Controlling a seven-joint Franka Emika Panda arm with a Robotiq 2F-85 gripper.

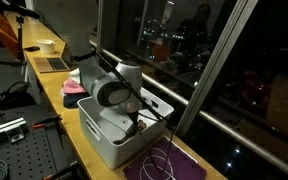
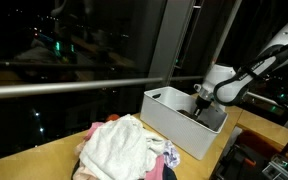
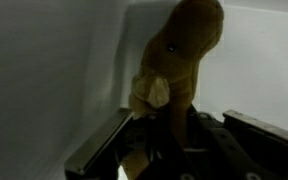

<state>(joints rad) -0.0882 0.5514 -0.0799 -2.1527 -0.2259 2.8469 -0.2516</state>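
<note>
My fingers are both closed around the tan-brown soft item (image 3: 180, 48), so I keep lifting it clear of the bin and release it beside the pile of clothes (image 2: 161, 134).
My gripper (image 3: 176, 128) reaches down into a white plastic bin (image 1: 112, 142), seen in both exterior views (image 2: 172, 118). In the wrist view a tan-brown soft item (image 3: 189, 45), cloth or plush, rises from between the dark fingers (image 3: 102, 148) against the bin's white inner wall. The jaws stand close on either side of its lower end and appear closed on it. In the exterior views the gripper (image 1: 134, 118) (image 2: 199, 102) is mostly hidden below the bin's rim, and the brown item partly shows there.
A pile of white and pink clothes (image 2: 119, 150) lies on the wooden counter beside the bin, also seen as pink cloth (image 1: 74, 88). A purple cloth with a white cable (image 1: 169, 165) lies on the bin's other side. A window with a metal rail (image 2: 64, 88) runs along the counter.
</note>
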